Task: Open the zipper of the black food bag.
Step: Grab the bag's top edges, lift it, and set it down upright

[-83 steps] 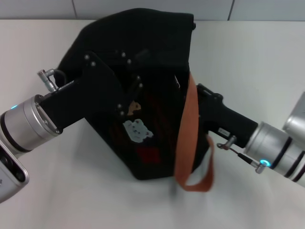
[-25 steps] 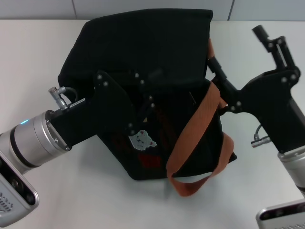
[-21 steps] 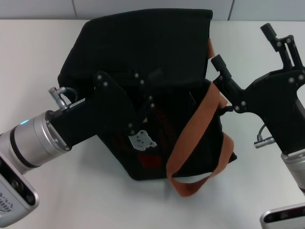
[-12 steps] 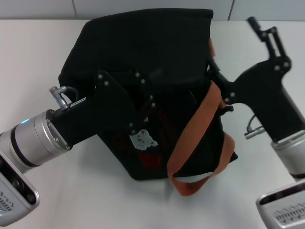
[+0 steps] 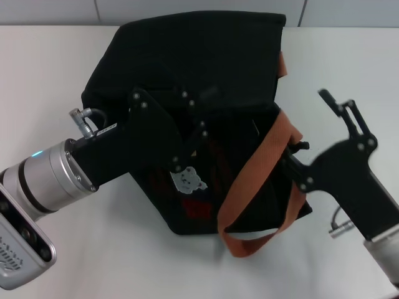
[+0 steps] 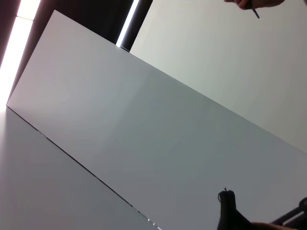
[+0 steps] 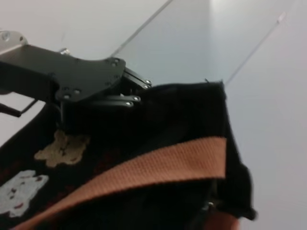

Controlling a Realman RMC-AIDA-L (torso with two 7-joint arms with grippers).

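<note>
I should back off and come in higher, beside the bag's upper side edge [image 5: 277, 82], because the orange-brown handle [image 5: 282, 132] stands between my right gripper and the bag's opening.
The black food bag [image 5: 199, 56] lies tilted on the white table, with its bear patches [image 5: 187, 180] and red lettering facing me. An orange-brown handle [image 5: 255, 180] loops down its right side. My left gripper [image 5: 196, 124] is on the bag's upper front and shut on the fabric; the right wrist view shows the left gripper [image 7: 132, 93] pressed to the bag [image 7: 192, 110] above the bear patches [image 7: 67, 146]. At the bag's right side, by the handle, my right gripper [image 5: 312, 121] stands open and holds nothing. I cannot make out the zipper against the black fabric.
The white table [image 5: 50, 68] spreads on both sides of the bag, and a tiled wall [image 5: 199, 7] runs along its far edge. The left wrist view shows mostly pale wall and ceiling panels.
My right gripper has come up and toward me, from beside the bag's upper right corner to its right side by the handle. The bag shifted slightly. The left gripper keeps its hold.
</note>
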